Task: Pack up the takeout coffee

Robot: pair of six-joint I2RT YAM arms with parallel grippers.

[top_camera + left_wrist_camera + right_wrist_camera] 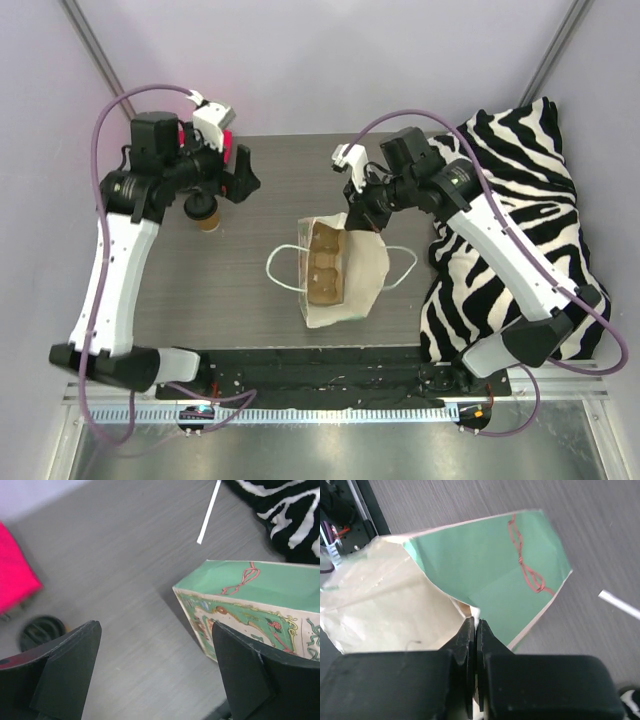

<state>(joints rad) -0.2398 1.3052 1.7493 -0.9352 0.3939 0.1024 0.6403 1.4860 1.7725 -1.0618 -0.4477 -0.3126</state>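
Next, my right gripper swings the bag's upper edge (346,222) outward and sets the bag upright, since the paper bag leans with the carrier tray (325,263) up in its opening.
The tan paper cup (208,218) stands at the back left of the table with a dark round top, under my left arm. The left wrist view shows that black round lid (42,631) from above, partly behind one finger. My left gripper (243,177) is open and empty, just right of the cup and above the table (155,627). The white-and-green paper bag (360,265) lies mid-table with the beige carrier tray (325,262) in its mouth. My right gripper (365,212) is shut on the bag's upper edge (475,623).
A zebra-striped pillow (510,230) fills the right side of the table. The bag's white handles (283,268) loop out to both sides. Something bright pink (15,582) sits at the left edge of the left wrist view. A black rail (330,375) runs along the near edge.
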